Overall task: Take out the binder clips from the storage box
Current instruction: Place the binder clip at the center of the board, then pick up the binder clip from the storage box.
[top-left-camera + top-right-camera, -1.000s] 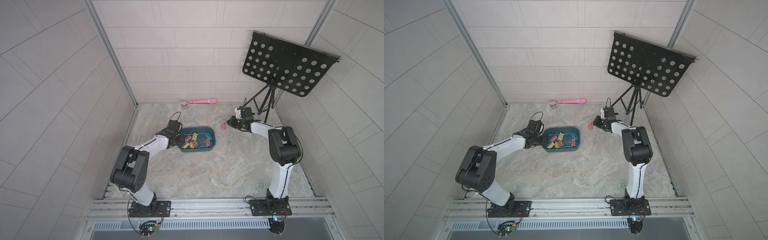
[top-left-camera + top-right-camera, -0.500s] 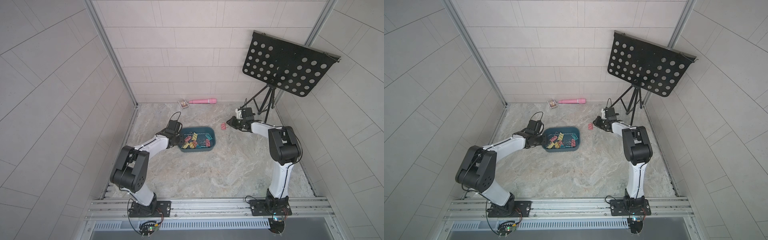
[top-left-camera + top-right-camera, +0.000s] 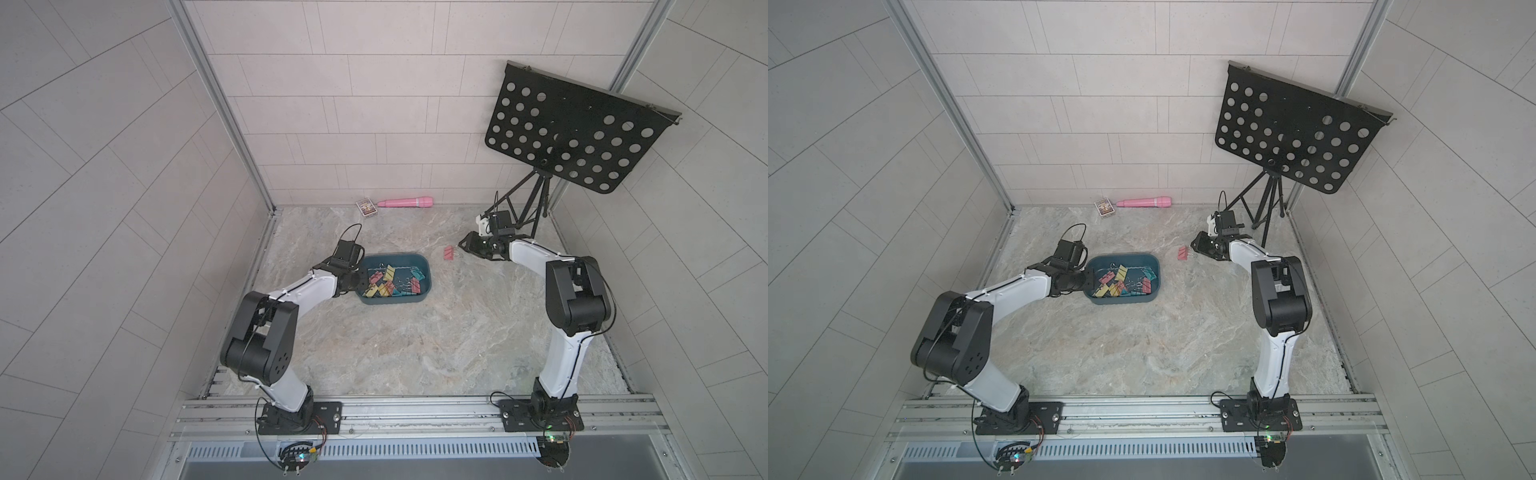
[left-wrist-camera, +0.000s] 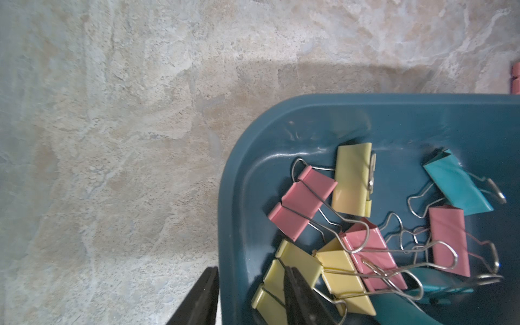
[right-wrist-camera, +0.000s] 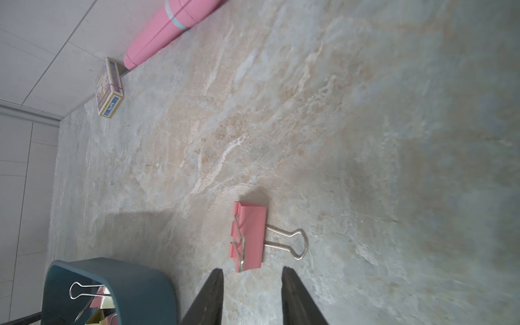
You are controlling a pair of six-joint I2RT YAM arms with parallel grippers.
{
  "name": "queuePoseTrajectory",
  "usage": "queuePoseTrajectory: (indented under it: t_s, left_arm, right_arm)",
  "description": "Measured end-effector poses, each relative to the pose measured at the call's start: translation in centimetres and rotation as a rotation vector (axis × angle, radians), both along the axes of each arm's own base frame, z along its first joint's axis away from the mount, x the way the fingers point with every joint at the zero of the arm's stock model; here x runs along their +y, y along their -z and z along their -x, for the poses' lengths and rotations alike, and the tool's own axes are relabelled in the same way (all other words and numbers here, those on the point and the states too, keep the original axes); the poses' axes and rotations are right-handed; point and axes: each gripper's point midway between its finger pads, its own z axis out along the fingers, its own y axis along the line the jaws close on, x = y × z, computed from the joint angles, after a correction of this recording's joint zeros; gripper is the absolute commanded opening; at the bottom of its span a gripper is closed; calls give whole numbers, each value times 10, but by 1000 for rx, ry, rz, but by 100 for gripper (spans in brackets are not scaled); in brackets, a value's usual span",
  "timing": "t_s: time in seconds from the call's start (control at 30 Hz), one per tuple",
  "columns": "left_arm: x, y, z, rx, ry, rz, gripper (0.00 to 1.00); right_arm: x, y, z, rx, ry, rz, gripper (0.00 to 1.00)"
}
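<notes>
The pink clip (image 3: 448,252) lies well outside the storage box, so the robot's right gripper should keep going past it until its fingers close on a clip inside the box (image 3: 398,291).
The storage box (image 3: 395,257) (image 3: 1125,257) is a dark teal tub on the marbled floor, holding several pink, yellow and teal binder clips (image 3: 390,282) (image 3: 1121,282) (image 4: 363,247). My left gripper (image 3: 360,280) (image 4: 250,268) straddles the box's left wall (image 4: 233,197), one finger outside and one inside over a yellow clip, open around that wall. One pink binder clip (image 3: 449,252) (image 3: 1182,253) (image 5: 250,236) lies on the floor right of the box. My right gripper (image 3: 462,245) (image 5: 251,269) is open just to the right of it, with nothing between the fingers.
A long pink cylinder (image 3: 405,202) and a small printed card box (image 3: 366,207) lie against the back wall. A black perforated music stand (image 3: 573,137) on tripod legs (image 3: 528,203) fills the back right corner, close behind the right arm. Tiled walls enclose three sides.
The right gripper's jaws have spread apart, letting go of the pink clip, which stays on the floor. The left arm and the box have not moved.
</notes>
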Motion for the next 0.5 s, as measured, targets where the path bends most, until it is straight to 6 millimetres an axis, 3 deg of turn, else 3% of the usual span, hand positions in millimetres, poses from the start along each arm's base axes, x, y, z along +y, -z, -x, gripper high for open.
queuePoseTrajectory:
  t_s: [0.13,0.27,0.5]
  left_arm:
    - [0,0,0,1,0,0,46]
    - [0,1,1,4,0,-1,46]
    - [0,1,1,6,0,-2,46]
  right_arm:
    - [18,-40,7,-76,-75,44,38]
    - [66,-71,19,-144,-206,67,36]
    - [143,-74,56,-158,-434,163,36]
